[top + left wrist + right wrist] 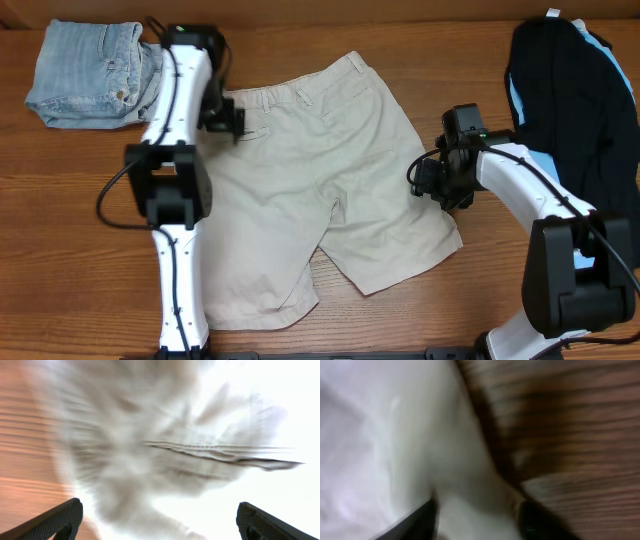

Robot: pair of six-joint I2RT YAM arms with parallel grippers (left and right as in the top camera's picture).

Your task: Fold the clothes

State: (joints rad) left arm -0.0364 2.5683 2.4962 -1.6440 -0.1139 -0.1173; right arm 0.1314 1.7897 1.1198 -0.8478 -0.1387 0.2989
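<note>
The beige shorts' waistband [305,84] slants along their far side, so my left gripper should pull the waistband's middle to the left to turn the shorts before folding them.
The light beige shorts [320,190] lie spread flat in the middle of the table, waistband at the far side, both legs towards me. My left gripper [228,122] hovers over the waistband's left end. In the blurred left wrist view [160,527] its fingers are wide apart with nothing between them, above the beige cloth [150,425] and its welt pocket [220,455]. My right gripper [425,182] is at the outer edge of the right leg. In the blurred right wrist view [477,520] its fingers are apart, with the cloth's edge [395,435] between them.
Folded faded blue denim shorts [90,75] sit at the far left corner. A pile of black and light-blue garments [570,100] lies at the far right. The wooden table [60,230] shows around the shorts and in the right wrist view [580,435].
</note>
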